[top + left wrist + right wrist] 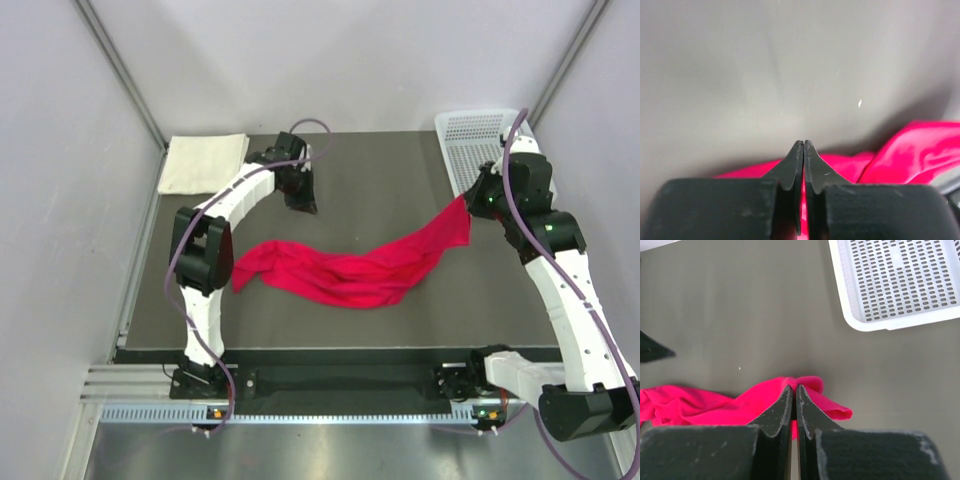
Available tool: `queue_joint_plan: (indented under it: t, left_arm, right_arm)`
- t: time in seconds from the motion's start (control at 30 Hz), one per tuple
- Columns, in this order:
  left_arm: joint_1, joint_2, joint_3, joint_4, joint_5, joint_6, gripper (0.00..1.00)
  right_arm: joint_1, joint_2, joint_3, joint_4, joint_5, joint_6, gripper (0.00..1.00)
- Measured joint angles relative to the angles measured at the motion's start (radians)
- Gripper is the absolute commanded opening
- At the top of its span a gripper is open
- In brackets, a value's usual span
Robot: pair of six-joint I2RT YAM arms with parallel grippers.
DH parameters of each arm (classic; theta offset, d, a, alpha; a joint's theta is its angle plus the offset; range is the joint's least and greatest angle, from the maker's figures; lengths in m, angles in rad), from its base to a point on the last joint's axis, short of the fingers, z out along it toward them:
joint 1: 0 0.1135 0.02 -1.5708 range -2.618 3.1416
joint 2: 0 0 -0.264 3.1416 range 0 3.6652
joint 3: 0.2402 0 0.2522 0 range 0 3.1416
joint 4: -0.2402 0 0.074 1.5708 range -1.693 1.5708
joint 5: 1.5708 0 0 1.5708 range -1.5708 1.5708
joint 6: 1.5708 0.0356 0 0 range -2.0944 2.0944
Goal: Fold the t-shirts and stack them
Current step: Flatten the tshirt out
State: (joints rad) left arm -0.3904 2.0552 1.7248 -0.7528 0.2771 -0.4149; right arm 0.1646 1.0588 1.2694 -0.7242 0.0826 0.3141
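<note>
Next, my left gripper opens and takes hold of the t-shirt's loose end before both grippers lift it, because the red t-shirt is crumpled and my right gripper holds only its raised end.
The bright red t-shirt lies crumpled in a long band across the middle of the dark table. Its right end rises to my right gripper, which is shut on it; the right wrist view shows red cloth bulging round the closed fingertips. My left gripper hangs shut over bare table behind the shirt, apart from it. In the left wrist view its tips meet with nothing between them, and the red shirt shows behind them. The cream-white t-shirt lies folded at the back left corner.
A white plastic mesh basket stands at the back right corner, close behind my right gripper; it also shows in the right wrist view. Grey walls enclose the table on three sides.
</note>
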Motion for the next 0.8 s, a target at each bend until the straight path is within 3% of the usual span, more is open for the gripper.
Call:
queue_joint_plan:
  t: [0.1,0.13,0.2,0.23,0.27,0.4,0.53,0.8]
  left_arm:
    - [0.009,-0.004,0.064,0.000,-0.046,0.005,0.30]
    - [0.010,-0.015,0.064,0.000,-0.058,0.007,0.57]
    - [0.012,-0.056,0.023,0.003,-0.065,0.005,0.68]
    - [0.011,-0.091,-0.029,0.010,-0.066,0.003,0.83]
    - [0.010,-0.136,-0.091,0.000,-0.062,0.007,0.91]
    - [-0.006,-0.302,-0.330,0.003,-0.048,-0.003,0.90]
    - [-0.015,-0.431,-0.492,0.041,-0.038,-0.007,0.78]
    - [-0.015,-0.360,-0.505,0.098,-0.068,-0.079,0.54]
  right_arm:
    - [-0.002,0.000,0.000,-0.002,-0.006,0.000,0.00]
    - [-0.002,0.000,0.000,-0.002,-0.006,0.000,0.00]
    - [-0.003,0.000,0.000,-0.002,-0.009,0.000,0.00]
    - [-0.003,0.000,0.000,-0.002,-0.010,0.000,0.00]
    - [-0.003,-0.001,-0.002,-0.002,-0.012,0.000,0.00]
    - [-0.005,-0.016,-0.035,0.001,-0.018,0.001,0.00]
    - [-0.006,-0.024,-0.058,0.000,-0.027,0.002,0.00]
    - [-0.006,-0.024,-0.060,0.000,-0.040,0.002,0.00]
